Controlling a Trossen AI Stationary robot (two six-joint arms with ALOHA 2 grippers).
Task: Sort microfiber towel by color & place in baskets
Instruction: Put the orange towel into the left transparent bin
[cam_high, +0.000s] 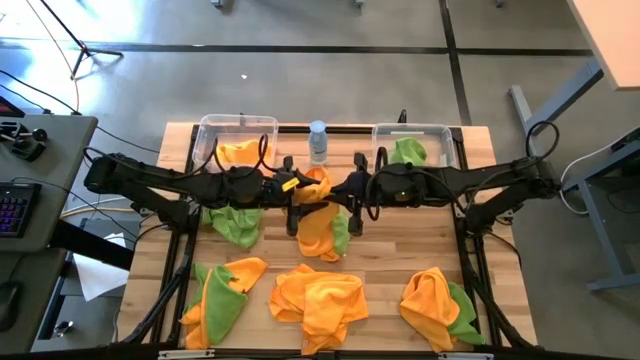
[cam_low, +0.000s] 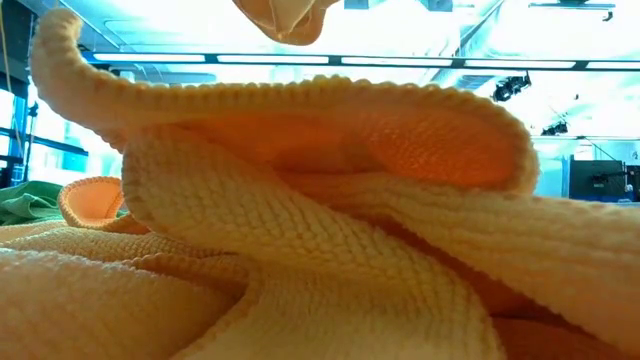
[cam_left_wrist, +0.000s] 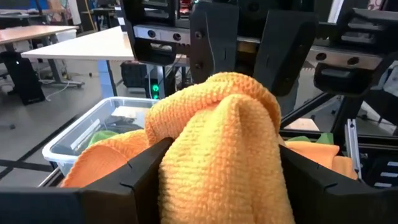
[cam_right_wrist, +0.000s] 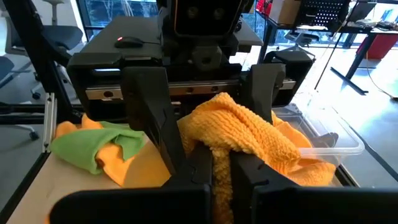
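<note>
My gripper will leave an orange-and-green heap behind when it carries the orange towel (cam_high: 315, 190) away, because a green edge (cam_high: 341, 236) shows from under the towel.
Over the table's middle, an orange microfiber towel (cam_high: 318, 215) hangs between my two grippers, which face each other. My right gripper (cam_right_wrist: 221, 168) (cam_high: 340, 188) is shut on it. My left gripper (cam_left_wrist: 221, 177) (cam_high: 300, 188) stands open, with the bunched towel (cam_left_wrist: 224, 137) filling the gap between its fingers. In the low view the towel's lower end (cam_low: 290, 20) hangs above the table. At the far edge, the left basket (cam_high: 212, 128) holds an orange towel (cam_high: 240, 152). The right basket (cam_high: 445, 132) holds a green one (cam_high: 408, 150). My left gripper has the towel's bunch lying against the inner sides of its open fingers (cam_left_wrist: 146, 168); whether they grip it I cannot tell. My right gripper pinches a bunched fold of the towel (cam_right_wrist: 219, 140) between its two shut fingers, coming about level from the table's right. The cloth hangs slack below, clear of the table.
A small bottle (cam_high: 318, 142) stands between the baskets. A green towel (cam_high: 235, 222) lies left of centre. Along the near edge lie an orange-and-green heap (cam_high: 220, 295), an orange heap (cam_high: 320, 300) and another orange-and-green heap (cam_high: 437, 305). Orange cloth (cam_low: 330, 250) fills the low view.
</note>
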